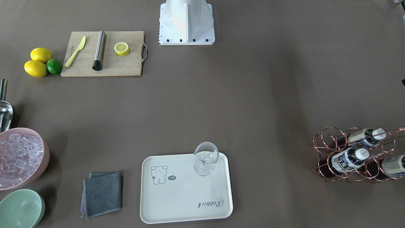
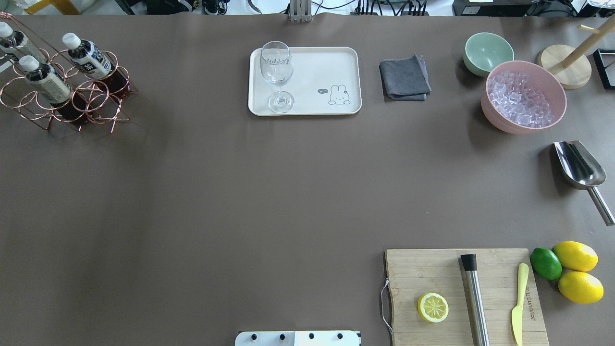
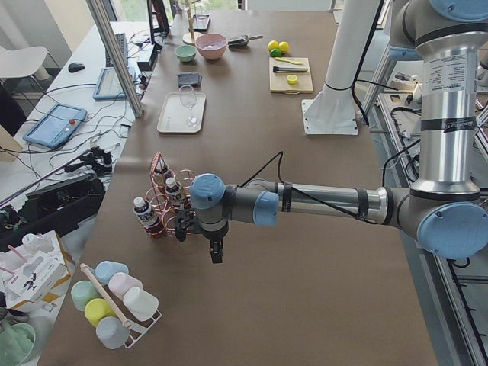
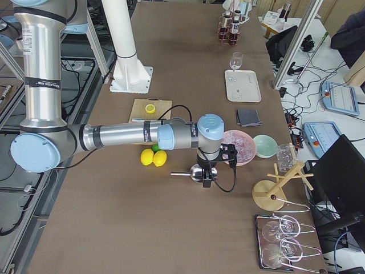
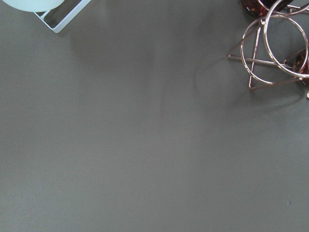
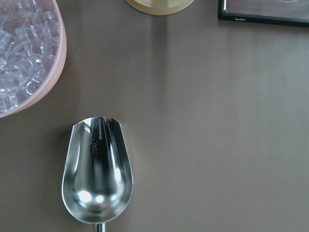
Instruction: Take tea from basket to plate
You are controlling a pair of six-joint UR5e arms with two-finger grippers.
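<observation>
The basket's empty rings [image 5: 276, 52] are beside my left gripper, which hangs away from the tea bottles, so I should lift the gripper and swing it over the bottles' white caps [image 1: 362, 154].
Three tea bottles stand tilted in the copper wire basket [image 2: 29, 103] at the table's far left: one at the front [image 2: 89, 56], one in the middle [image 2: 43, 79] and one behind [image 2: 12, 41]. The basket [image 1: 316, 147] also shows in the front view. The cream plate [image 2: 312, 67] carries a wine glass [image 2: 276, 72] and no bottle. My left gripper [image 3: 216, 252] hangs just beside the basket [image 3: 164, 194]; the left wrist view shows the basket's rings [image 5: 270, 53]. My right gripper [image 4: 206, 181] hovers over a metal scoop [image 6: 96, 179]. I cannot tell whether either gripper is open.
A grey cloth [image 2: 403, 77], green bowl [image 2: 487, 52] and pink bowl of ice [image 2: 523, 96] lie right of the plate. A wooden stand [image 2: 564, 65] is behind them. A cutting board [image 2: 432, 269] with lemon half, muddler and knife sits near right, beside lemons and a lime [image 2: 545, 263].
</observation>
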